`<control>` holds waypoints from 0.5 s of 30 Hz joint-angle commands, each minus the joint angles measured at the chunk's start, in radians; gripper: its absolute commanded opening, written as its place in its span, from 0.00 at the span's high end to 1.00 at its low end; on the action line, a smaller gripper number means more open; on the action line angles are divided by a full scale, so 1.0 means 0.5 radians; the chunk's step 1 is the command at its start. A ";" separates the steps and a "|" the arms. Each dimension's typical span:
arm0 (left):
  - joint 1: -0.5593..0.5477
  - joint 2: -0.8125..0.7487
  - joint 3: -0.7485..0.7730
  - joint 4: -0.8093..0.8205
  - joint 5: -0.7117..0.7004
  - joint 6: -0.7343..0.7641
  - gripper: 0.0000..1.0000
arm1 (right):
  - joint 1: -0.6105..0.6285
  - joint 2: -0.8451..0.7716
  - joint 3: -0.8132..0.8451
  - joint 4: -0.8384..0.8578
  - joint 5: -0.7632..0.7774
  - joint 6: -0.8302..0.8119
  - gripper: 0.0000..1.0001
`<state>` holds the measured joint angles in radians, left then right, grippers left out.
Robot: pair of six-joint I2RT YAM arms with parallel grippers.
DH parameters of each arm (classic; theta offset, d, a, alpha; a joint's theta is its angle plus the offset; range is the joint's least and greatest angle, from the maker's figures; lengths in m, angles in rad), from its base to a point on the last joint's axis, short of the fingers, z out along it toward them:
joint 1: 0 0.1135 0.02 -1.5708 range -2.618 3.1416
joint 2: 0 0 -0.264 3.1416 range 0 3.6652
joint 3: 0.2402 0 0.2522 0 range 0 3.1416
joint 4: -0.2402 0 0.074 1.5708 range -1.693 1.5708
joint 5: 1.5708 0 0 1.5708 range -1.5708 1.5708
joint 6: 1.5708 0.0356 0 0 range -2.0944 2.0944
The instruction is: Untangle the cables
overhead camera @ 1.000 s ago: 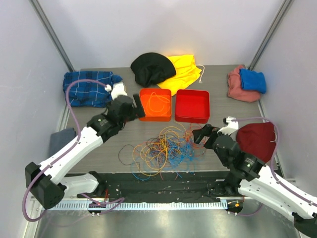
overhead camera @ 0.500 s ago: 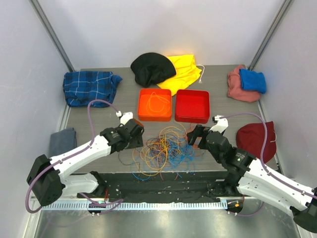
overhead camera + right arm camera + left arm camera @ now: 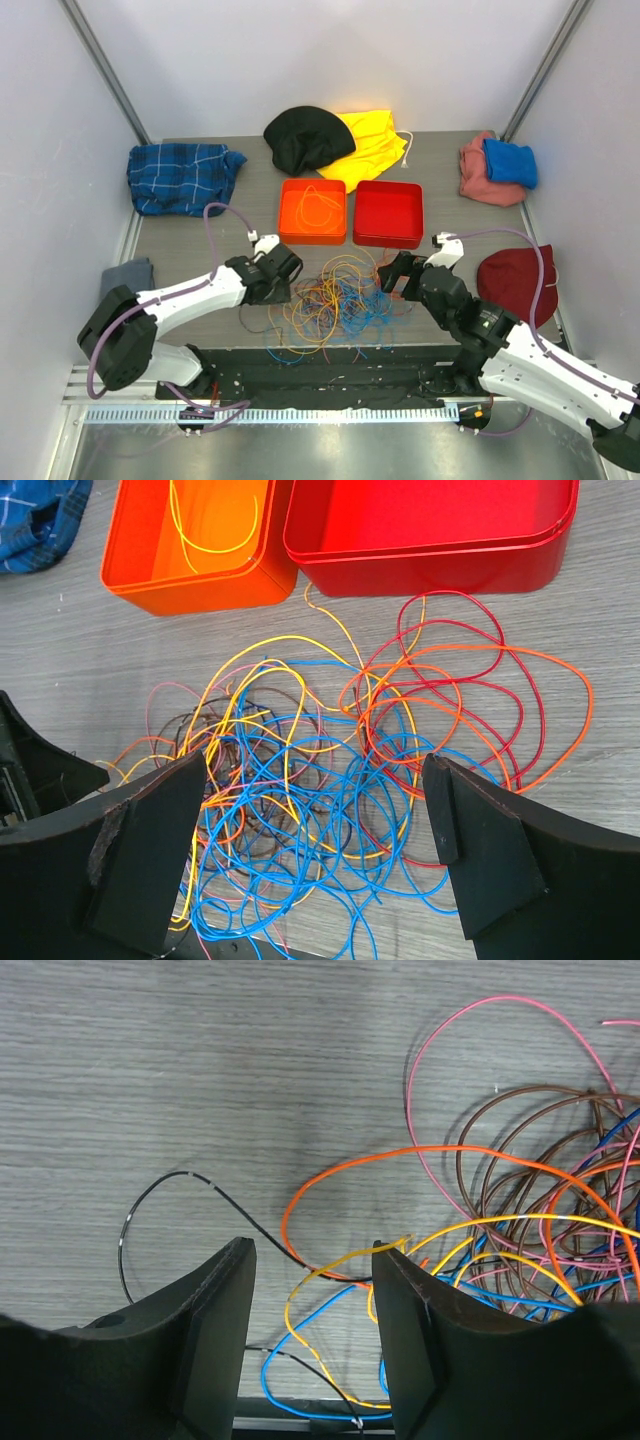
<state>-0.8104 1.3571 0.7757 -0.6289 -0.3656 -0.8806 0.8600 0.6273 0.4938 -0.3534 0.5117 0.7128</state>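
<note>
Next, my left gripper backs away and closes on just the yellow cable [image 3: 289,1307], because black and blue cables [image 3: 343,1281] lie with it between my left gripper's fingers.
A tangle of thin cables [image 3: 335,300] in blue, yellow, orange, red, brown, pink and black lies at the table's near middle. It also shows in the right wrist view [image 3: 330,780]. My left gripper [image 3: 282,279] is open at the tangle's left edge, low over the table; yellow, blue and black strands [image 3: 310,1290] lie between its fingers. My right gripper [image 3: 398,272] is open and empty, above the tangle's right side. An orange tray [image 3: 313,211] holds one yellow cable [image 3: 205,530]. A red tray [image 3: 388,213] beside it is empty.
Cloths lie around: blue plaid [image 3: 180,175] at back left, black [image 3: 305,135] and yellow [image 3: 375,145] at the back, pink with blue [image 3: 497,168] at back right, dark red [image 3: 520,275] at right, grey [image 3: 122,283] at left. The table's near edge runs just below the tangle.
My left gripper has come from the orange tray down and forward to the tangle's left edge. My right gripper moved a little left and down toward the tangle's right side.
</note>
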 commanded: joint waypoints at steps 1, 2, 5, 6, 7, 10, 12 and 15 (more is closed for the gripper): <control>-0.008 0.041 0.068 0.086 -0.085 0.061 0.46 | 0.004 -0.028 0.013 0.023 0.041 0.001 0.01; -0.008 0.047 0.078 0.083 -0.097 0.071 0.46 | 0.001 -0.027 0.013 0.026 0.041 0.004 0.01; -0.008 0.059 0.130 0.083 -0.118 0.089 0.50 | 0.004 -0.024 0.016 0.026 0.041 -0.002 0.01; -0.008 0.059 0.139 0.083 -0.125 0.095 0.53 | 0.004 -0.024 0.016 0.026 0.044 -0.002 0.01; -0.008 0.071 0.151 0.086 -0.128 0.098 0.56 | 0.004 -0.024 0.006 0.026 0.044 0.001 0.01; -0.008 0.075 0.163 0.055 -0.125 0.111 0.76 | 0.004 -0.027 0.006 0.023 0.047 0.007 0.01; -0.008 0.041 0.173 0.031 -0.103 0.108 0.98 | 0.004 -0.034 0.003 0.017 0.050 0.010 0.01; -0.017 -0.094 0.188 -0.055 -0.112 0.074 0.99 | 0.004 -0.034 -0.009 0.023 0.053 0.007 0.01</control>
<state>-0.8116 1.3861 0.8307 -0.6209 -0.3996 -0.8310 0.8600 0.6212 0.4934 -0.3603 0.5140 0.7132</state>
